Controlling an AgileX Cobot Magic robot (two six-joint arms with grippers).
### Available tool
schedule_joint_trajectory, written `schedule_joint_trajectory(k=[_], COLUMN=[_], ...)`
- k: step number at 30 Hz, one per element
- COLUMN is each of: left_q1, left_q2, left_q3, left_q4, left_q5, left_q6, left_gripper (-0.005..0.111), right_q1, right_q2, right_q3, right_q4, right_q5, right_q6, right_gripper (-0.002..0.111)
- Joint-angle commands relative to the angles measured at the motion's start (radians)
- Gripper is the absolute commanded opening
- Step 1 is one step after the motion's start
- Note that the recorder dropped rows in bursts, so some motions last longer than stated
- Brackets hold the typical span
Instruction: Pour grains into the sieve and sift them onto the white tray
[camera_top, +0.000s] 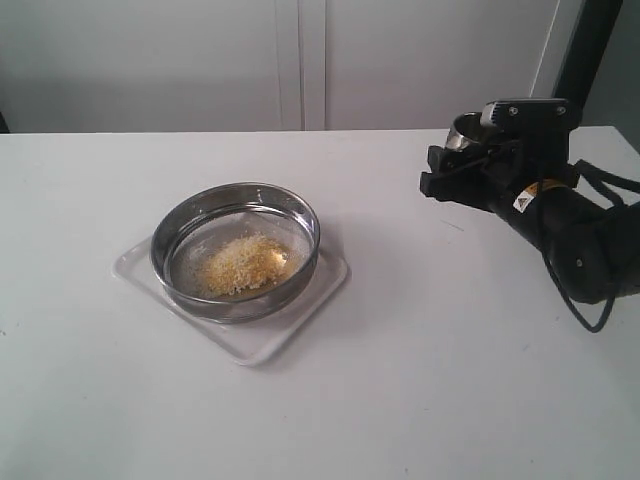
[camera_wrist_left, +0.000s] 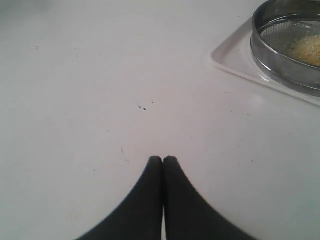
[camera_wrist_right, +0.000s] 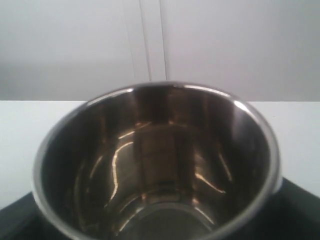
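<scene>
My right gripper should keep lowering the empty steel cup (camera_top: 465, 131) until its base touches the white tabletop (camera_top: 502, 237), and then open, because the cup hangs upright and clear of the sieve.
The sieve (camera_top: 300, 262), a wide steel ring with a mesh bottom, rests on the white tray (camera_top: 268, 342) left of the table's middle. A heap of yellow grains (camera_top: 246, 264) lies inside on the mesh. My right gripper (camera_top: 452, 166) hovers at the far right, shut on a small steel cup (camera_top: 466, 130) held upright. The cup's inside (camera_wrist_right: 160, 165) looks shiny and empty. My left gripper (camera_wrist_left: 163, 159) is shut on nothing, low over bare table. The tray corner (camera_wrist_left: 234, 56), sieve wall (camera_wrist_left: 280, 67) and grains (camera_wrist_left: 307, 49) lie beyond and to one side of it.
The white tabletop (camera_top: 420, 380) stretches around the tray. A pale wall with panel seams (camera_top: 300, 60) stands behind. A dark post (camera_top: 590, 50) rises at the back right, and black cables (camera_top: 600, 300) hang off the right arm.
</scene>
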Motion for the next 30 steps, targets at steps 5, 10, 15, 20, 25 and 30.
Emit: schedule_joint_trajectory(k=[5, 10, 15, 20, 25, 30], left_q1=[-0.003, -0.003, -0.003, -0.003, -0.003, -0.003], left_q2=[-0.004, -0.004, -0.004, -0.004, -0.004, -0.004], left_q3=[0.004, 0.004, 0.004, 0.004, 0.004, 0.004], left_q4=[-0.006, -0.006, -0.006, -0.006, -0.006, -0.006], left_q5=[0.0, 0.0, 0.0, 0.0, 0.0, 0.0], left_q6=[-0.003, -0.003, -0.003, -0.003, -0.003, -0.003], left_gripper=[0.0, 0.0, 0.0, 0.0, 0.0, 0.0], right_q1=[-0.022, -0.087, -0.153, -0.193, -0.217, -0.219], right_q2=[0.079, 0.124, 0.168, 0.243, 0.312, 0.374], right_q3=[-0.014, -0.055, -0.092, -0.134, -0.177, -0.214], right_q4=[0.096, 0.093, -0.035, -0.09, -0.158, -0.171], right_q5=[-0.102, -0.11, -0.1, -0.112, -0.134, -0.139], right_q6=[-0.115, -0.106, -0.089, -0.078, -0.05, -0.059], right_gripper=[0.0, 0.0, 0.0, 0.0, 0.0, 0.0])
